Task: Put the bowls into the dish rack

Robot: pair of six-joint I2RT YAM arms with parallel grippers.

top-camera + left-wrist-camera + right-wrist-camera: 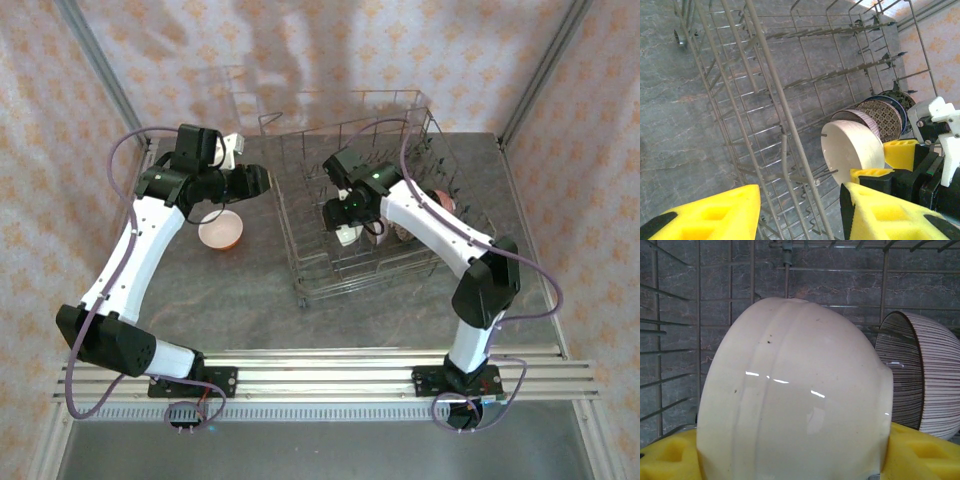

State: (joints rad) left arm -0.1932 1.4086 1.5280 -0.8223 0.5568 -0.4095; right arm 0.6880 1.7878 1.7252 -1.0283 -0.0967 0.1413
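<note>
I should keep lowering the cream bowl [795, 390] with my right gripper until the rack's bottom wires [345, 253] hold it up, as it faces the same way as the brown striped bowl.
A cream bowl [795, 390] sits between the yellow pads [925, 450] of my right gripper [345, 222], which is shut on it. This cream bowl [348, 236] is tilted on its side low inside the grey wire dish rack [330, 285], close to the tines. Beside it a brown striped bowl [925, 380] stands on edge. In the left wrist view the cream bowl [850, 150] leans in front of patterned bowls [885, 117]. My left gripper [800, 200] hangs open over the rack's left wall [765, 85], holding nothing. A pinkish bowl [221, 230] rests on the table below my left gripper [262, 180].
More bowls [430, 212] stand in a row on the rack's right side under the right arm. The rack's tall wire sides and upright tines [840, 72] surround the right gripper. Grey tabletop [250, 310] lies in front of the rack.
</note>
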